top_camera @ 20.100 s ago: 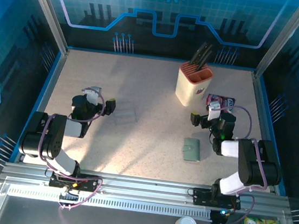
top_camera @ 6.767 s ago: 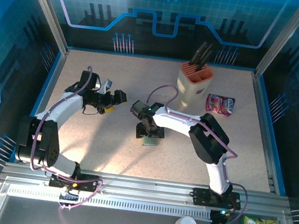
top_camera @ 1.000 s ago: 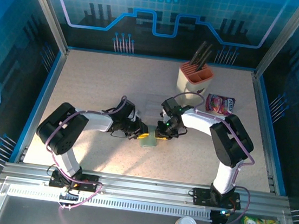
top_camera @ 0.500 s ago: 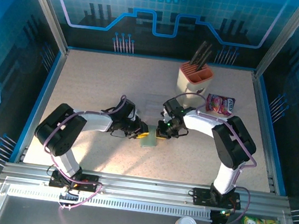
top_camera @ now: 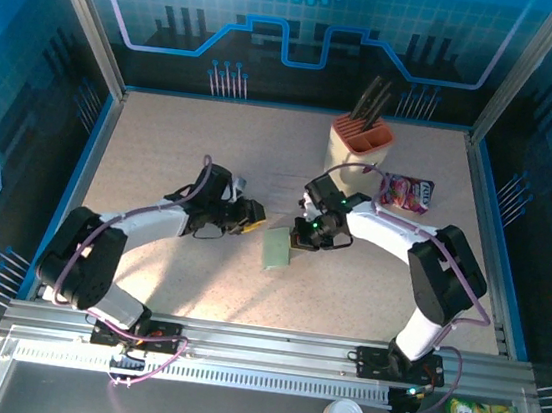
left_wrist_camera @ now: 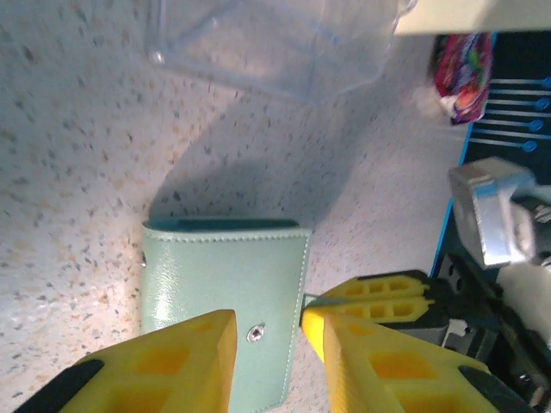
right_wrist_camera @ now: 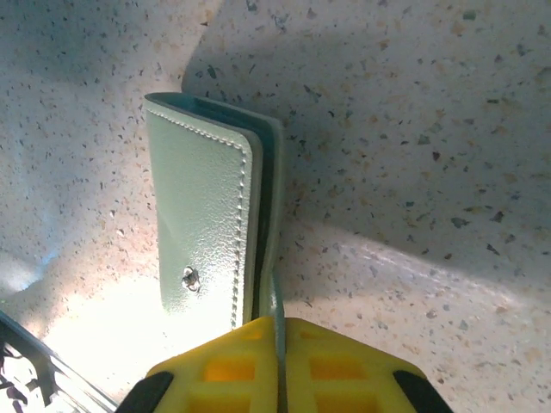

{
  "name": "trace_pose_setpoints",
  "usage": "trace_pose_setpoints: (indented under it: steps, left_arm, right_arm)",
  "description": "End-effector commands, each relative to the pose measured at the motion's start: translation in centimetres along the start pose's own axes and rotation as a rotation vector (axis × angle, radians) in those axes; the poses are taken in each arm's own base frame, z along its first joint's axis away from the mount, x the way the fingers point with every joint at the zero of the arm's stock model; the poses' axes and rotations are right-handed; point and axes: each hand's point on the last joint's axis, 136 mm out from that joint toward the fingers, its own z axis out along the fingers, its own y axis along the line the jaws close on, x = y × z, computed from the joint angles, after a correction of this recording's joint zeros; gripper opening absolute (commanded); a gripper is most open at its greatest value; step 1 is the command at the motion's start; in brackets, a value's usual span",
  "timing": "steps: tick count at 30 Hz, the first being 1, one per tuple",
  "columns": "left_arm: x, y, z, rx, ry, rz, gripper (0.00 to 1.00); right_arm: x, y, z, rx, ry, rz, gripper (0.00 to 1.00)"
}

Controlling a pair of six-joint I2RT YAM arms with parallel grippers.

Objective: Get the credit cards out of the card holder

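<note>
The card holder's snap-stud cover (right_wrist_camera: 196,206) is folded shut, so the robot's right gripper needs to lift the tab (right_wrist_camera: 276,297) it is holding next, to bring the holder open and uncover the cards.
The card holder (top_camera: 276,248) is a pale grey-green wallet lying closed on the table, with its snap stud facing up (left_wrist_camera: 224,284) (right_wrist_camera: 202,198). My right gripper (top_camera: 298,238) (right_wrist_camera: 278,325) is shut on the thin closing tab at the wallet's edge; in the left wrist view its yellow fingers (left_wrist_camera: 379,292) pinch that tab. Just left of the wallet, my left gripper (top_camera: 250,226) (left_wrist_camera: 267,331) stands open, its jaws apart over the wallet's near end with nothing between them. The credit cards are hidden.
A cream knife block (top_camera: 357,154) stands at the back right. A pink snack packet (top_camera: 406,192) (left_wrist_camera: 461,73) lies next to it. A clear plastic tray (left_wrist_camera: 275,43) sits just beyond the wallet. The enclosure's blue walls ring the table.
My left gripper opened and drew back to the left, off the card holder. The right gripper closed on the tab. The wallet now lies flat between the two grippers.
</note>
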Motion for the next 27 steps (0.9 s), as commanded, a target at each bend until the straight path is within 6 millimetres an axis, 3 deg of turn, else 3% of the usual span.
trace_pose_setpoints:
  steps: [1,4,9,18,27]
  left_arm:
    - [-0.5,-0.9,-0.9,0.003,-0.009,0.095,0.35]
    - [-0.6,-1.3,-1.6,-0.003,-0.022,0.147,0.36]
    - [-1.2,0.7,-2.5,-0.038,-0.085,0.097,0.35]
    - [-0.4,2.3,-1.5,-0.014,-0.037,0.018,0.31]
    - [0.5,3.6,-0.3,-0.041,0.021,-0.013,0.21]
  right_arm:
    - [0.2,1.5,-1.7,0.008,-0.007,-0.056,0.08]
    - [0.4,2.2,-2.2,0.011,-0.012,-0.079,0.08]
    - [0.5,3.4,-2.8,0.014,-0.003,-0.101,0.09]
    - [0.8,5.6,-2.5,0.017,0.028,-0.168,0.1]
    - [1.1,2.8,-2.8,0.126,0.026,-0.142,0.1]
